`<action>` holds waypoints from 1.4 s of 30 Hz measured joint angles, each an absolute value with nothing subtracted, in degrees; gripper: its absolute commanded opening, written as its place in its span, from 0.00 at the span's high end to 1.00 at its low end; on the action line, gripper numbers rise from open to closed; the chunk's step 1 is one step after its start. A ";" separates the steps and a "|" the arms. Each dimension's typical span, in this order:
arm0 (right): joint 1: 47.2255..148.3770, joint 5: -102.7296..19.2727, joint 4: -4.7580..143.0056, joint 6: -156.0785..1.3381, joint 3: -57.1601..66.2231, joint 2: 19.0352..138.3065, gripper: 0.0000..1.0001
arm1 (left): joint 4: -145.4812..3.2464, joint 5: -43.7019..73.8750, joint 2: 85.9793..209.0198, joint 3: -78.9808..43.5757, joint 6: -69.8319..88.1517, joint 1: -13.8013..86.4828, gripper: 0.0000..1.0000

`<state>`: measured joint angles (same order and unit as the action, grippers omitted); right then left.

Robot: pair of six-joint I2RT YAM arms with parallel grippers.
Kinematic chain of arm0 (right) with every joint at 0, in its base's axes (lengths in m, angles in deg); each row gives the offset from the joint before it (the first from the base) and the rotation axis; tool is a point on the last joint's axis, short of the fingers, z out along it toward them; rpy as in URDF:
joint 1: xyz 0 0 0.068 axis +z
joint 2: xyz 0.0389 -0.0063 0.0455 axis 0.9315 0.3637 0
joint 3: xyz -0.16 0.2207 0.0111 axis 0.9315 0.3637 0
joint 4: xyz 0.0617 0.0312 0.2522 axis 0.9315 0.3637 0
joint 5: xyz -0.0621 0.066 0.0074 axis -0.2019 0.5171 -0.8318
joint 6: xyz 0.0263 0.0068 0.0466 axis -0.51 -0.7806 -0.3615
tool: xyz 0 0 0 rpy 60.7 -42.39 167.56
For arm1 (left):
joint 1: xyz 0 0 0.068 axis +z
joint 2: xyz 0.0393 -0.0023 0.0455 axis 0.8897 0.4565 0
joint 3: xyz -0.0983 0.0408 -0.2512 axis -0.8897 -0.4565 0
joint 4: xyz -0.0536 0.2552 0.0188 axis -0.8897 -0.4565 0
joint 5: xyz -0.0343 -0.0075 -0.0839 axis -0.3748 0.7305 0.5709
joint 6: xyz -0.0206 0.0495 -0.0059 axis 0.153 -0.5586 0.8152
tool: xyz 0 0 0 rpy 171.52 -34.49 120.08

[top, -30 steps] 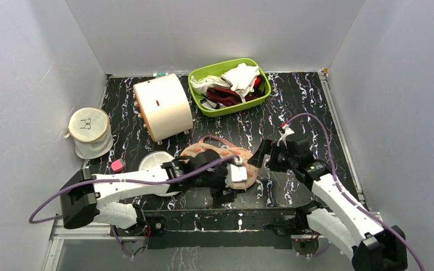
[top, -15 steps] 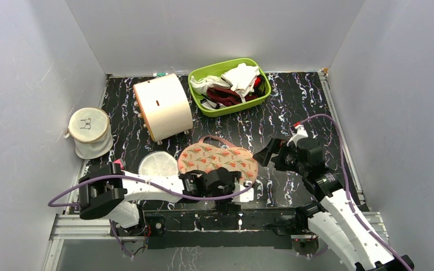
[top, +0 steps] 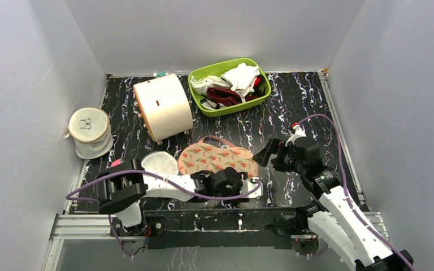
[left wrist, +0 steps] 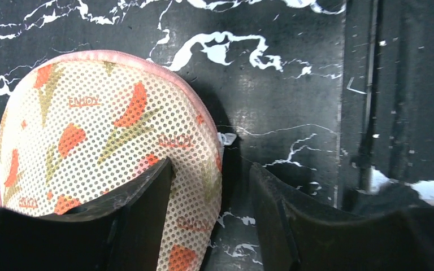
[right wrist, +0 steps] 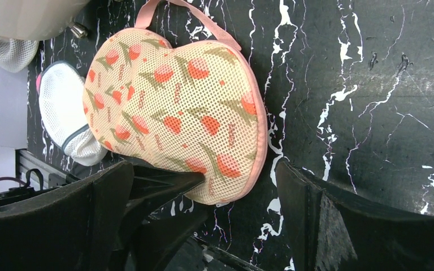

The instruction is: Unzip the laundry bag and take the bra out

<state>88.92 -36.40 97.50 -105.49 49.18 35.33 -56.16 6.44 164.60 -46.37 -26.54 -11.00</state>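
Note:
The zip pull (left wrist: 226,138) lies low at the laundry bag's pink edge, so next my left gripper raises that end (left wrist: 200,166) of the laundry bag while my right gripper takes the zip pull.
The laundry bag (top: 217,158) lies flat at mid-table, peach mesh with red and green print, pink edging and a pink loop at its far end. It looks zipped shut. My left gripper (top: 247,187) is open at the bag's near right end. In the left wrist view, one finger (left wrist: 138,212) rests on the bag (left wrist: 99,132), the other (left wrist: 282,217) is over the table, and a small white zip pull (left wrist: 226,138) shows at the edge. My right gripper (top: 264,153) is open just right of the bag (right wrist: 175,107). The bra is hidden.
A green basket (top: 192,84) of white cloths and a dark red garment stands at the back. A white drum (top: 163,107) is back left, a white mesh cylinder bag (top: 89,132) far left, and a round white mesh pouch (top: 159,162) is left of the bag.
My left gripper has swung off the bag's top to its near right end, uncovering the bag and the round pouch. My right gripper has drawn back slightly to the right.

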 measured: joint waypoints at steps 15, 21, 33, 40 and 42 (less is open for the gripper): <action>88.92 -42.15 101.67 -107.35 49.14 32.35 0.02 | -55.55 -5.01 167.40 -43.35 -23.83 -11.00 1.00; 88.92 -45.80 103.75 -108.44 46.54 30.17 0.02 | -55.66 -6.15 164.52 -43.37 -22.45 -10.33 1.00; 88.92 -42.23 101.00 -103.50 42.17 30.45 0.31 | -55.31 -8.49 154.09 -43.83 -19.76 -7.13 1.00; 88.92 -22.39 87.38 -97.82 46.01 36.13 0.51 | -55.68 -8.14 152.98 -43.87 -16.97 -3.48 1.00; 88.95 -18.26 84.47 -97.04 47.04 38.58 0.57 | -55.94 -8.03 152.60 -43.94 -16.44 -2.79 1.00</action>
